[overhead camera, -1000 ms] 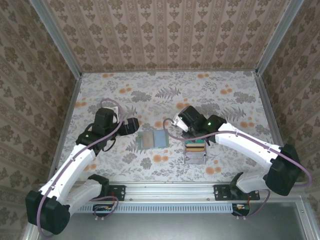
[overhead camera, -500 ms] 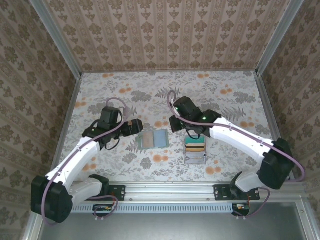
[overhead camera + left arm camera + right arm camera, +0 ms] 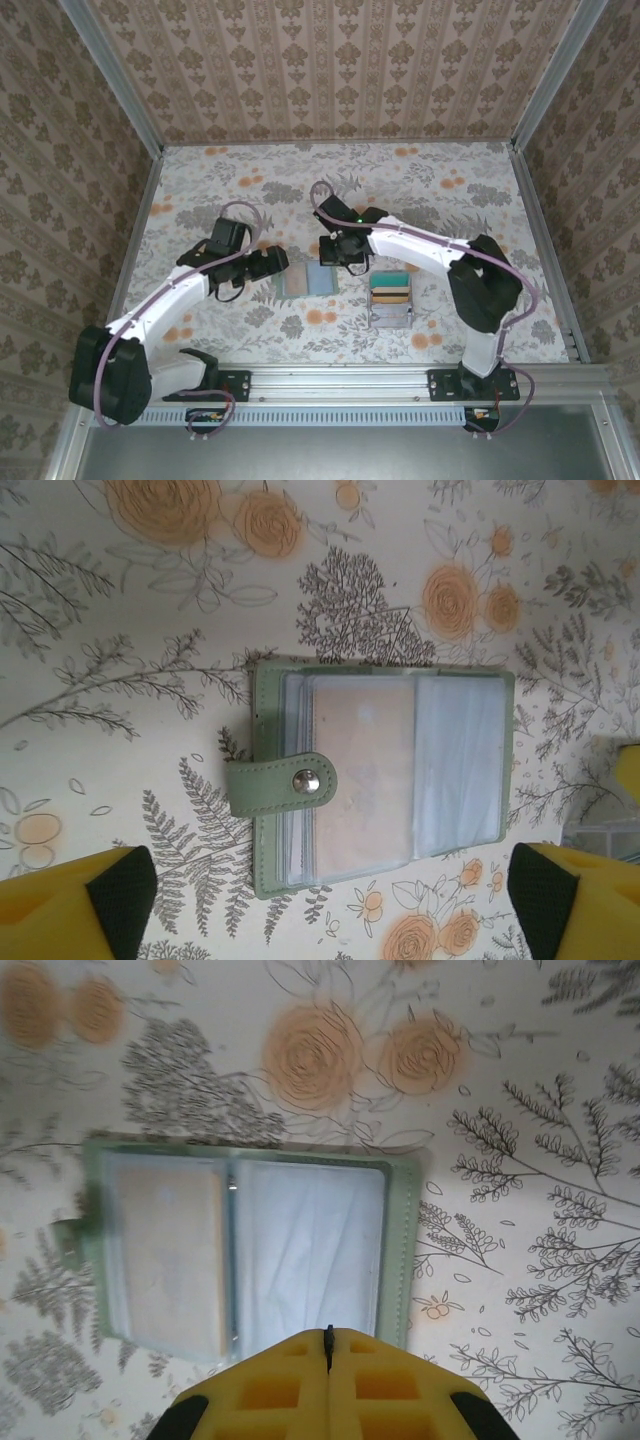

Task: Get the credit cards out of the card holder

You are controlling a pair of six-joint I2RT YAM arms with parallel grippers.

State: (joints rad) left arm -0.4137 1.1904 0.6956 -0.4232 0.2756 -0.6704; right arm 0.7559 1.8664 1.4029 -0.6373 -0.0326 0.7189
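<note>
The open card holder (image 3: 307, 280) is lying loose, so my right gripper should push down on its green edge (image 3: 336, 283) next to the pale blue sleeve while my left gripper reaches for the tan card.
The card holder (image 3: 305, 281) lies open and flat on the flowered table, its snap strap (image 3: 282, 785) folded over its left edge. A tan card (image 3: 365, 770) shows through the clear sleeve on its left half (image 3: 165, 1260); the right sleeve looks pale blue. My left gripper (image 3: 270, 263) hovers at the holder's left side, open, with the holder (image 3: 380, 780) lying ahead of its wide-apart fingertips (image 3: 115, 900). My right gripper (image 3: 340, 255) is shut with nothing in it. Its tip (image 3: 327, 1335) sits over the near edge of the holder's right panel (image 3: 310, 1250).
A grey tray (image 3: 391, 312) stands just right of the holder, with teal and tan cards (image 3: 390, 286) stacked in it. Patterned walls enclose the table on three sides. Both arm bases sit on the rail at the near edge.
My right gripper has swung left from above the grey tray to the card holder and has shut. My left gripper has shifted right, closer to the holder's left edge.
</note>
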